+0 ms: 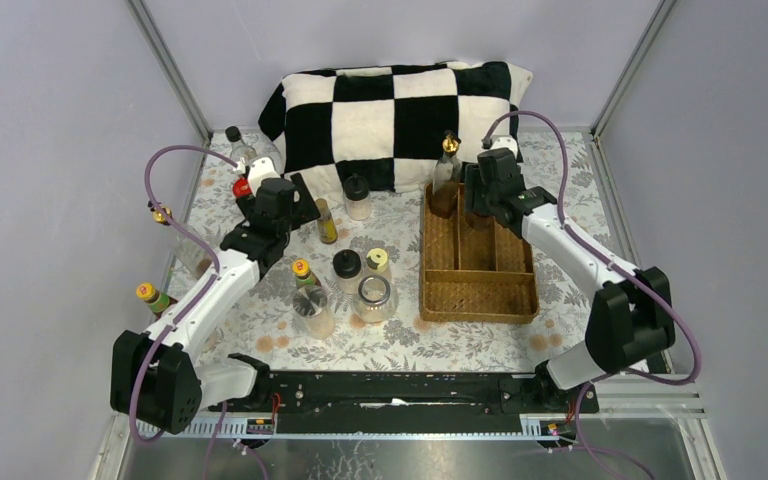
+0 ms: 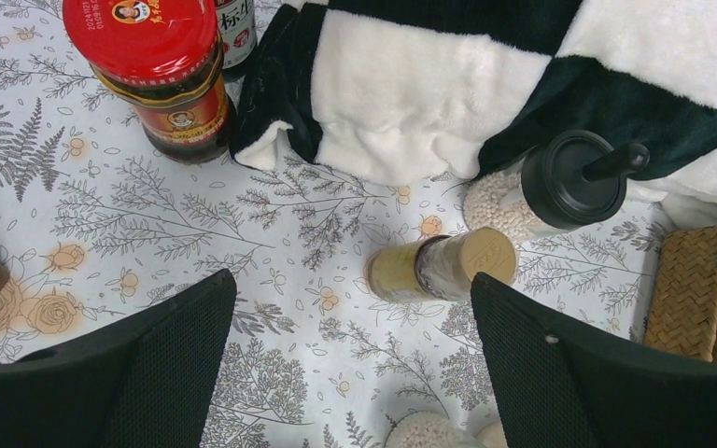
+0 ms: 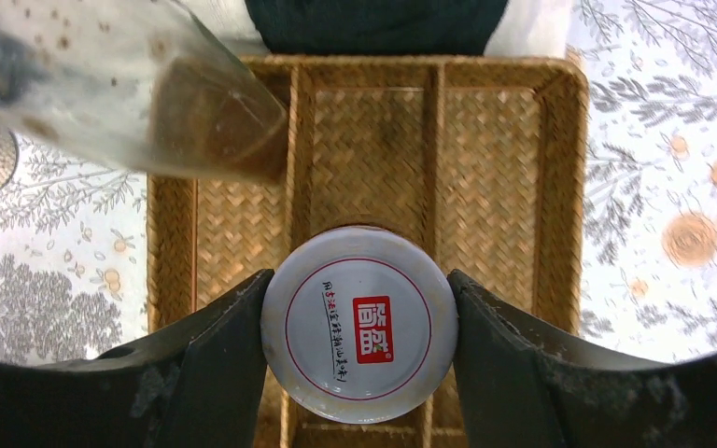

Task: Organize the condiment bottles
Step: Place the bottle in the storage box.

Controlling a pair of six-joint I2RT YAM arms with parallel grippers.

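The white-lidded jar is hanging upright above the middle compartment (image 3: pixel 367 191) and the compartment's far end (image 3: pixel 370 117) is empty, so the robot's right gripper should go on moving the jar to that end until it rests.
My right gripper (image 3: pixel 359 291) is shut on a white-lidded jar (image 3: pixel 358 336) with a red label. It holds the jar over the middle compartment of the wicker tray (image 3: pixel 509 177); I cannot tell if the jar touches the bottom. A tall gold-topped bottle (image 1: pixel 447 168) of dark liquid stands in the tray's far left corner. My left gripper (image 2: pixel 355 322) hangs open above the tablecloth with nothing between its fingers. Just beyond it stand a tan-capped spice bottle (image 2: pixel 439 266), a black-capped jar (image 2: pixel 569 177) and a red-lidded jar (image 2: pixel 149 65).
A black-and-white checked cushion (image 1: pixel 390 105) lies at the back, against the tray (image 1: pixel 480 298). Several more bottles and jars (image 1: pixel 360 285) cluster mid-table, left of the tray. Others stand along the left edge (image 1: pixel 153 297). Grey walls close in the table.
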